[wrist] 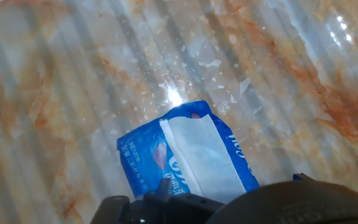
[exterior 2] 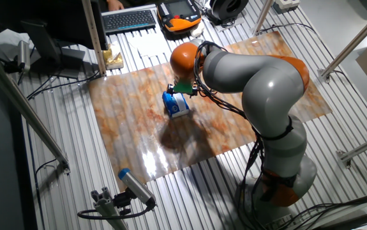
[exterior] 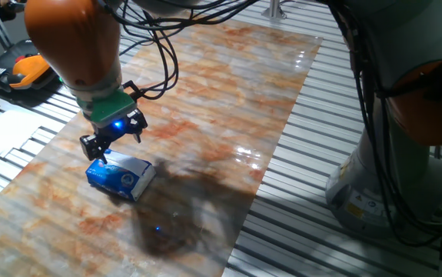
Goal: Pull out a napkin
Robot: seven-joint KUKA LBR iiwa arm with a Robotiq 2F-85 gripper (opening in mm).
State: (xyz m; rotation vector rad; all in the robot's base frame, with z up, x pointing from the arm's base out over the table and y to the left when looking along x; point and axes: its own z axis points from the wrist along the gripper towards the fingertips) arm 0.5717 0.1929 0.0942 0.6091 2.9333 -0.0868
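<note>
The white flap [wrist: 205, 155] is loose over the packet's top, so the napkin [exterior: 127, 161] will slide out in one piece and leave the packet behind when I pull.
A small blue-and-white tissue packet [exterior: 121, 177] lies on the marbled board [exterior: 228, 92]; one fixed view shows the packet [exterior 2: 177, 105] near the board's middle. In the hand view the packet [wrist: 141, 165] lies face up, and the white napkin [wrist: 200, 155] shows as a strip in its top opening, still tucked inside. My gripper [exterior: 117, 146] hovers just above the packet's far left end, its black fingers spread and holding nothing. The arm leaves the gripper [exterior 2: 182, 89] in plain sight in the other fixed view. Dark hand parts fill much of the hand view's bottom edge.
An orange-and-black device [exterior: 24, 73] and flat white paper sheets [exterior: 9, 131] lie off the board's left edge. A keyboard [exterior 2: 129, 19] sits at the back. The robot's base [exterior: 390, 177] stands to the right on the slatted metal table. A blue-tipped tool [exterior 2: 132, 185] lies near the front.
</note>
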